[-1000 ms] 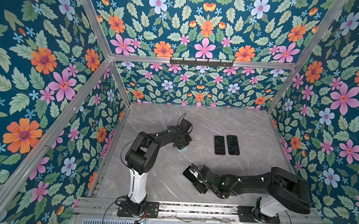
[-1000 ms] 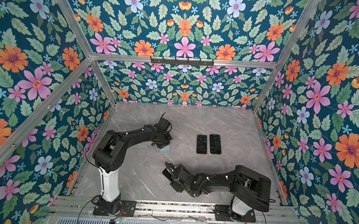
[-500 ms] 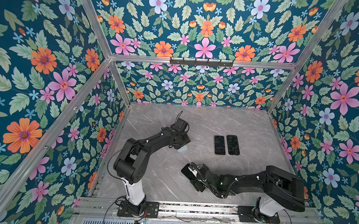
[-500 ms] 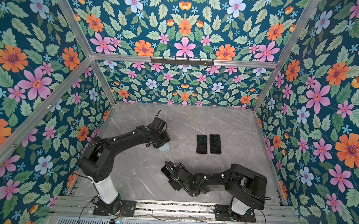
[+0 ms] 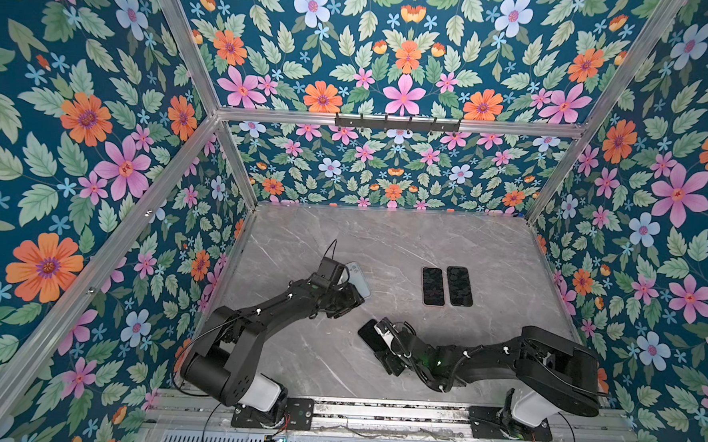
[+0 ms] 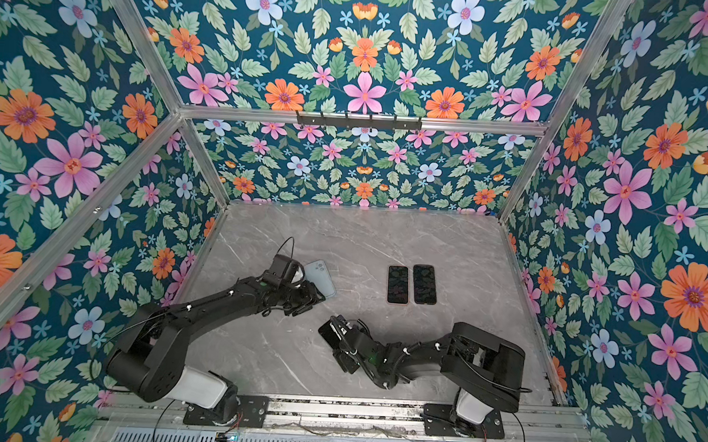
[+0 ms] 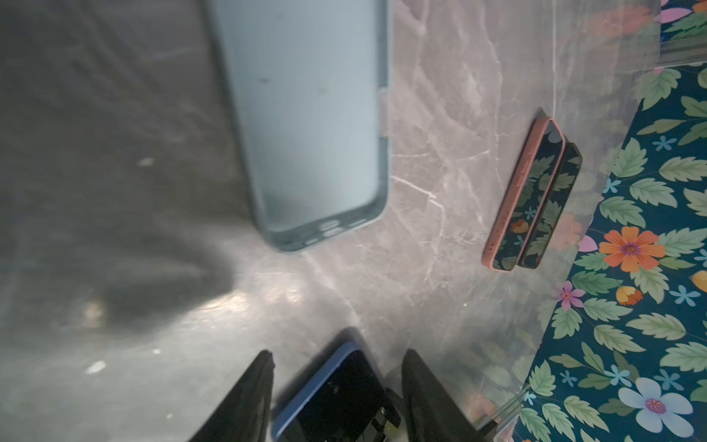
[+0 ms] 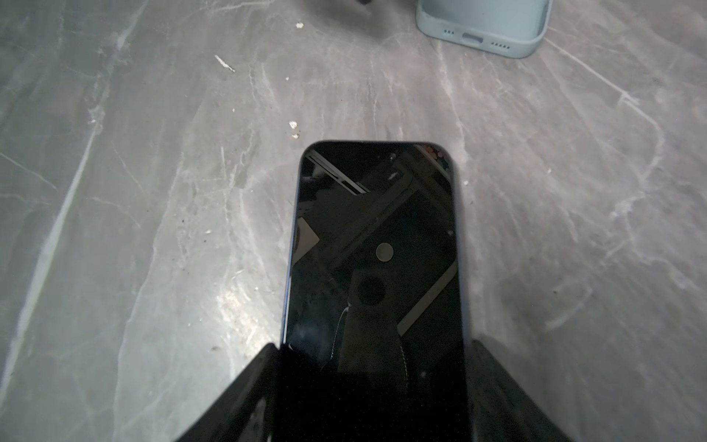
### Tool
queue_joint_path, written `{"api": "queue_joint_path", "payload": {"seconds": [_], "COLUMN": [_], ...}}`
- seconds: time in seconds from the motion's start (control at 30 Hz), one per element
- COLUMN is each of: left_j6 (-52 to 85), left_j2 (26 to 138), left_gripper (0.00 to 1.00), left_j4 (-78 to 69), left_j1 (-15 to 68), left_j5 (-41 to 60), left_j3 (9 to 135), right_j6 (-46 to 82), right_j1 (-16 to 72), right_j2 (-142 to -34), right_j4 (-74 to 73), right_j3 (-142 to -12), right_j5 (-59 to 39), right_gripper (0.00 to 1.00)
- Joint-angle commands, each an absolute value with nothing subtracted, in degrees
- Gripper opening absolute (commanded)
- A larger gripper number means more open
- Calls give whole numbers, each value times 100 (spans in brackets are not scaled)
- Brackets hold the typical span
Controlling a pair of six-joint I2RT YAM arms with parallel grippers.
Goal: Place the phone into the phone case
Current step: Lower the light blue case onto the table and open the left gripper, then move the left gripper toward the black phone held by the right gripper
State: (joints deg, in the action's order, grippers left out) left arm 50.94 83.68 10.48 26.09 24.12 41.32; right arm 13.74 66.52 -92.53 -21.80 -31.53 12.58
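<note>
My left gripper is open and should keep going toward the phone's loose end, which sticks out past my right gripper, and then close on the phone's blue corner.
The pale blue-grey phone case lies on the grey marble table, open side up; its hollow inside holds nothing. My left gripper stands just near of the case's near end, open, with nothing between its fingers. The phone, dark screen up with a blue edge, is held low over the table in front of the case. My right gripper is shut on the phone's sides. The case's port end faces the phone.
Two other phones lie side by side right of the middle, one in a pink case and one dark-edged. Floral walls and aluminium posts enclose the table on three sides.
My left gripper went from shut at the case to open and drew back toward the near side; its elbow dropped lower. The case now lies flat and more exposed. The right arm shifted slightly left.
</note>
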Motion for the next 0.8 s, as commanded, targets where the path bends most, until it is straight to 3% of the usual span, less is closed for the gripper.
{"api": "queue_joint_path", "payload": {"seconds": [0.0,0.27,0.43,0.77], "left_j6": [5177,5729,5698,6282], "left_j2": [8271,8378,8508,9029], "left_gripper": [58,57,57,51], "left_j4": [166,-1794,-2113,-4336], "left_j1": [2391,2089,1940,1894], "left_j5": [3194,4253,4391,4935], "left_j3": [3628,2560,2269,1703], "right_j6": [1477,1494,1538,1450], "right_j1": [6645,6516,6409,6287], "right_j2": [-9290,-9273,-9255,-9403], "right_j4": [-2623,-2934,-3078,-3257], "right_j3": [-3155,-3078,-3035,-3190], "right_j5": [1362,1225,1077,741], "right_gripper": [68,69,69,69]}}
